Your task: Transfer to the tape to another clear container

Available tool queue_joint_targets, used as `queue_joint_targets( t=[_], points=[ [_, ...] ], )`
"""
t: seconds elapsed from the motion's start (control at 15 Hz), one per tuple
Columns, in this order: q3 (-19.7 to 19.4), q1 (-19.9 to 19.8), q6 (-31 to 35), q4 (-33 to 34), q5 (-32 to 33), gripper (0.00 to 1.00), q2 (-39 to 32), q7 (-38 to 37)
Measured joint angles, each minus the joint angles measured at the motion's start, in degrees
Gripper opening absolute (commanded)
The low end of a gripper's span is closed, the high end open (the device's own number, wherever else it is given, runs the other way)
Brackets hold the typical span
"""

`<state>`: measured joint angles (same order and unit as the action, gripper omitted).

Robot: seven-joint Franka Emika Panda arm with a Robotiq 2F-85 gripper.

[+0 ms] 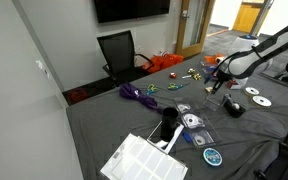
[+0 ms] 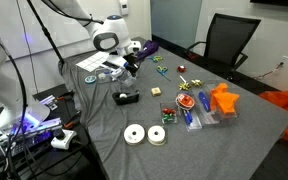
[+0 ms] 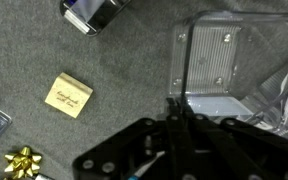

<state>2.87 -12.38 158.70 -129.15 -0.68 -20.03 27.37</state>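
Note:
The empty clear container (image 3: 188, 62) is held by its rim in my gripper over an open dark patch. I should lower it now until its base sits there, then let go.
My gripper (image 3: 174, 108) is shut, its black fingers pressed together on a thin clear wall. It holds the near edge of a clear plastic container (image 3: 216, 62) whose inside looks empty in the wrist view. In both exterior views the gripper (image 1: 215, 83) (image 2: 132, 65) hangs above the dark table. A small whitish ring that looks like the tape (image 1: 191, 121) lies in a clear container (image 1: 197, 135) beside the black item; it is too small to be sure. The tape does not show in the wrist view.
A tan block (image 3: 69, 96), a gold bow (image 3: 24, 160) and a black-and-blue item (image 3: 92, 12) lie nearby. A white gridded tray (image 1: 144, 160), a teal disc (image 1: 213, 156), two white ribbon spools (image 2: 135, 135), a black object (image 2: 125, 98), a purple folded umbrella (image 1: 134, 94) and orange items (image 2: 222, 100) share the table.

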Motion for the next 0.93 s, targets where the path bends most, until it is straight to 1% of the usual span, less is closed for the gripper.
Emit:
queue_joint_targets(
  t=[0.27, 0.67, 0.73, 0.8, 0.93],
  points=[
    [0.9, -1.79, -2.34, 3.27, -3.65, 0.01, -2.6, 0.75],
    [0.93, -2.89, -5.04, 8.06, -4.78, 0.01, -6.87, 0.29],
    [0.91, -3.02, -5.4, 8.78, -4.78, 0.29, -7.47, 0.13],
    [0.84, -3.09, -5.69, 9.37, -4.78, 0.3, -8.02, -0.08],
    [0.57, -3.1, -5.99, 10.54, -4.78, 0.42, -9.03, -0.85]
  ],
)
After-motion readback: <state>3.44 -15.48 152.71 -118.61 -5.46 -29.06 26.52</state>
